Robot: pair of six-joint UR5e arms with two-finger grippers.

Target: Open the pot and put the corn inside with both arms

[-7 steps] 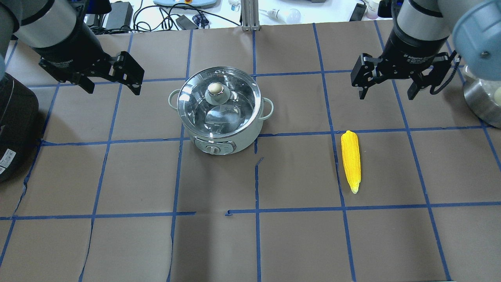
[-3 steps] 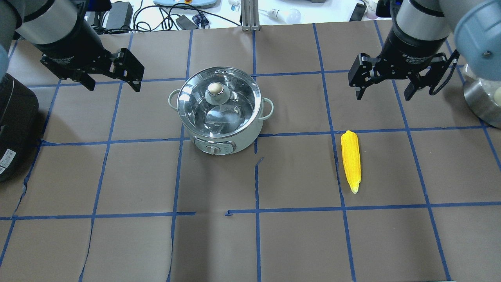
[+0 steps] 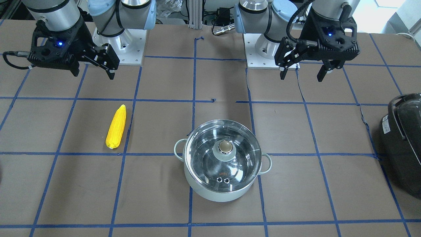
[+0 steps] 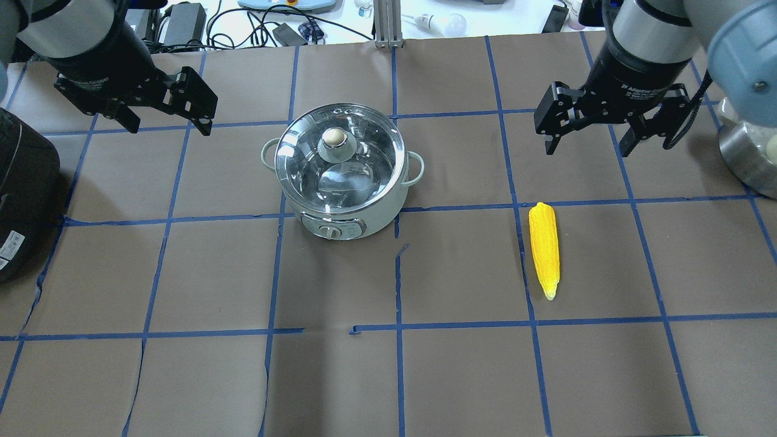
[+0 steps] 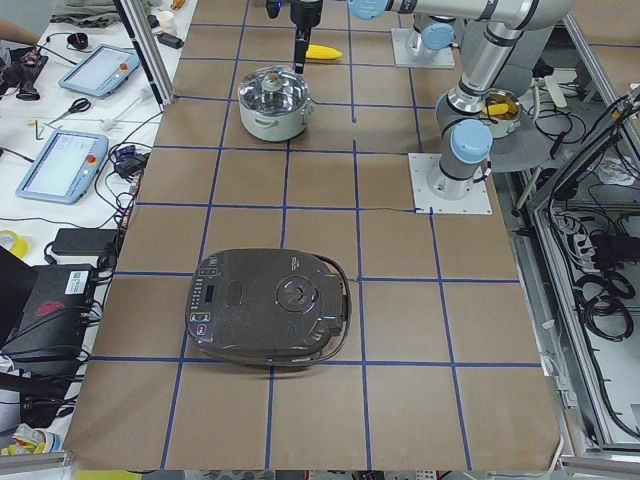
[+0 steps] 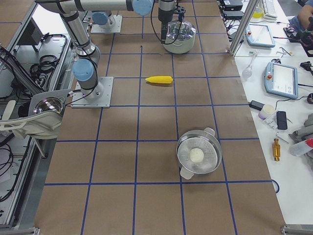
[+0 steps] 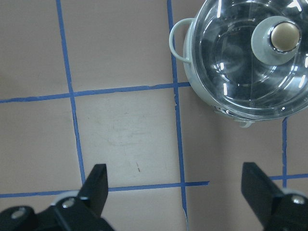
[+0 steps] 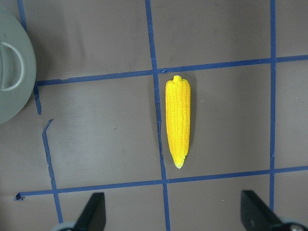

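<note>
I expect the glass lid (image 3: pixel 223 156) to come off whole and leave the pot behind when I lift the knob, because the handles (image 3: pixel 268 164) sit clear of the lid.
The pale mint pot (image 4: pixel 375 223) stands mid-table with its clear glass lid (image 4: pixel 358 176) on and the knob (image 4: pixel 332 138) on top; it also shows in the front view (image 3: pixel 213 195) and the left wrist view (image 7: pixel 211 103). The yellow corn (image 4: pixel 544 249) lies flat to the pot's right, also in the front view (image 3: pixel 116 126) and the right wrist view (image 8: pixel 178 125). My left gripper (image 4: pixel 170 124) is open and empty, hovering left of the pot. My right gripper (image 4: pixel 587 149) is open and empty, hovering beyond the corn.
A black appliance (image 4: pixel 18 194) sits at the table's left edge, also in the exterior left view (image 5: pixel 270 320). A steel bowl (image 4: pixel 746 152) with a white ball in it sits at the right edge. Blue tape lines grid the brown table. Clutter lies past the far edge.
My left gripper has drifted slightly toward the far side of the table, my right gripper slightly to the left, and both stayed open. The pot, lid and corn have not moved.
</note>
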